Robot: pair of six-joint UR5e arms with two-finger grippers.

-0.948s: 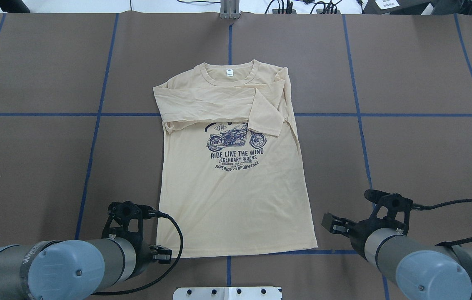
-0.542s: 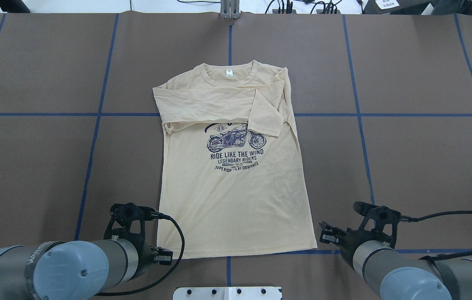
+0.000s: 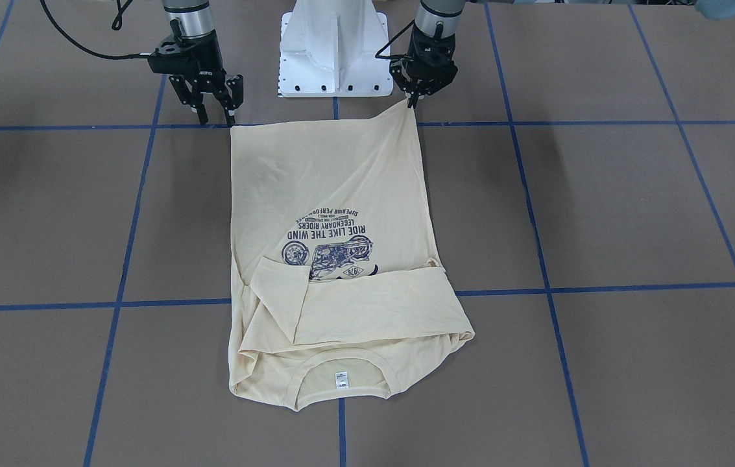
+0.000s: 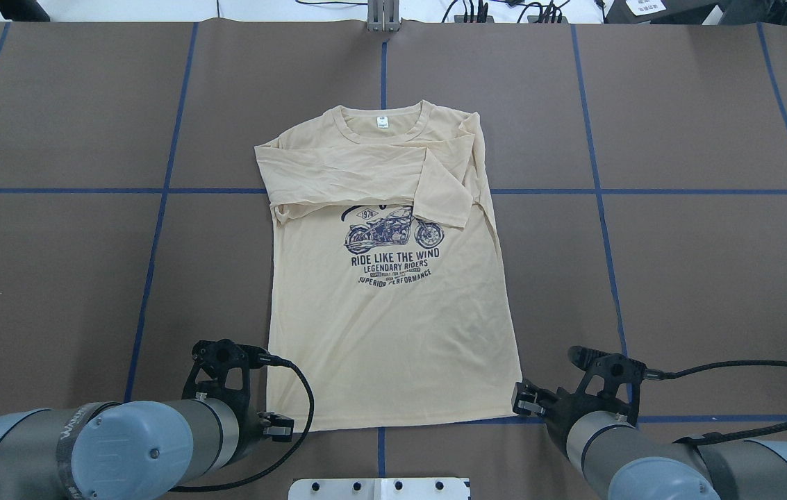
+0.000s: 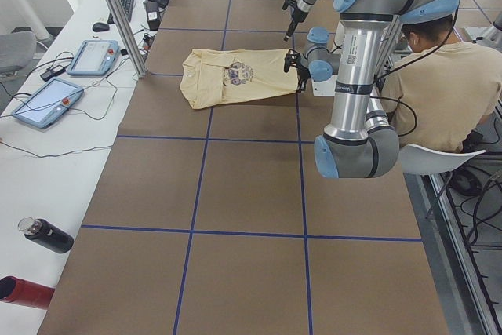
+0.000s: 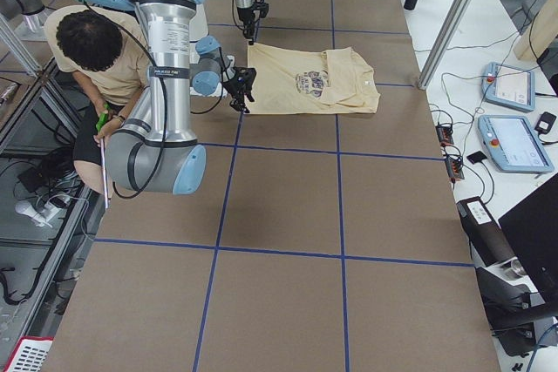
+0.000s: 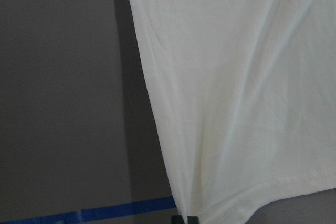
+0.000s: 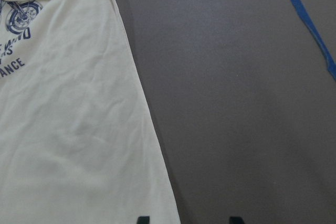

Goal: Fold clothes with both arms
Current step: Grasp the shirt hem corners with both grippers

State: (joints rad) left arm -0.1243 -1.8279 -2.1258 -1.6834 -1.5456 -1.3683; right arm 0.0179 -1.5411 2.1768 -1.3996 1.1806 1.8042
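My gripper will carry the hem (image 3: pixel 318 124), and it will fold over the print and sleeves and leave the collar showing, because soft creases run from the held corner.
The cream T-shirt (image 4: pixel 386 333) lies flat and print-up on the brown table, both sleeves folded across the chest and its hem toward me. My left gripper (image 3: pixel 414 100) is shut on the hem corner, which is pulled up into a small peak. In the left wrist view the cloth (image 7: pixel 236 103) runs down into the closed fingertips (image 7: pixel 187 219). My right gripper (image 3: pixel 216 117) stands open just outside the other hem corner. The right wrist view shows that gripper (image 8: pixel 189 219) with the shirt's side edge (image 8: pixel 142 129) near one of its fingers and nothing held.
The white pedestal base (image 3: pixel 335 52) stands between the arms at the table's near edge. Blue tape lines (image 4: pixel 601 208) cross the brown table. A seated person (image 5: pixel 447 92) is behind the robot. Control tablets (image 5: pixel 47 103) and bottles (image 5: pixel 43 234) lie on the far side bench.
My right gripper has moved in toward the shirt's hem corner and lower to the table. The left gripper has shifted slightly at its hem corner. The shirt lies as before.
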